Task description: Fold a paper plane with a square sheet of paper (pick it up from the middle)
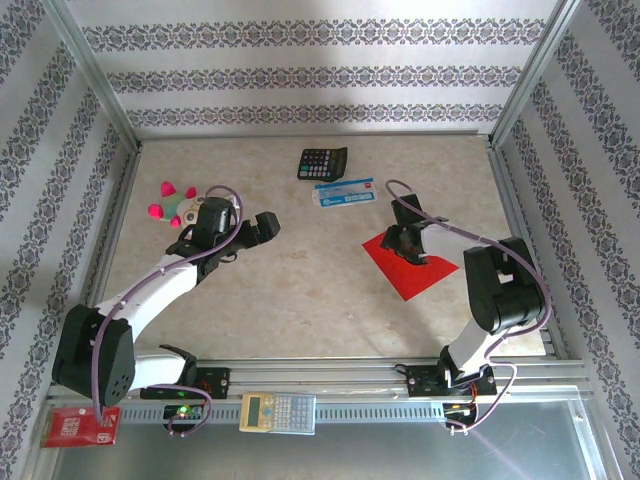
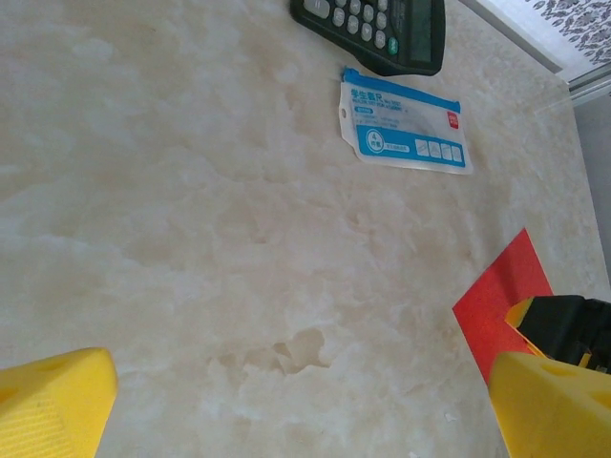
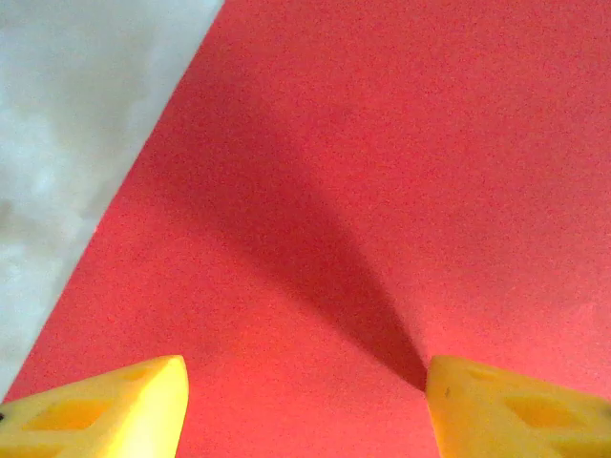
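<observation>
The sheet (image 1: 407,278) lies far from my left gripper, so my right gripper should slide the sheet to the open centre (image 1: 302,272) before my left gripper takes its middle.
The square sheet of paper (image 1: 420,270) is bright red and lies flat and uncreased on the table's right half. My right gripper (image 1: 405,243) is down on its upper left part. In the right wrist view the yellow fingertips (image 3: 115,410) rest against the red sheet (image 3: 382,143), jaws apart, with flat paper between them and nothing pinched (image 3: 305,382). My left gripper (image 1: 268,225) hovers open over bare table at centre left (image 2: 301,401). The sheet's corner (image 2: 501,296) shows at the right of the left wrist view. The paper plane is not yet folded.
A black calculator (image 1: 322,162) and a blue-and-white packet (image 1: 344,192) lie at the back centre. A pink-and-green toy (image 1: 172,203) sits behind the left arm. On the front rail lie a second calculator (image 1: 277,411) and a small red printed packet (image 1: 80,425).
</observation>
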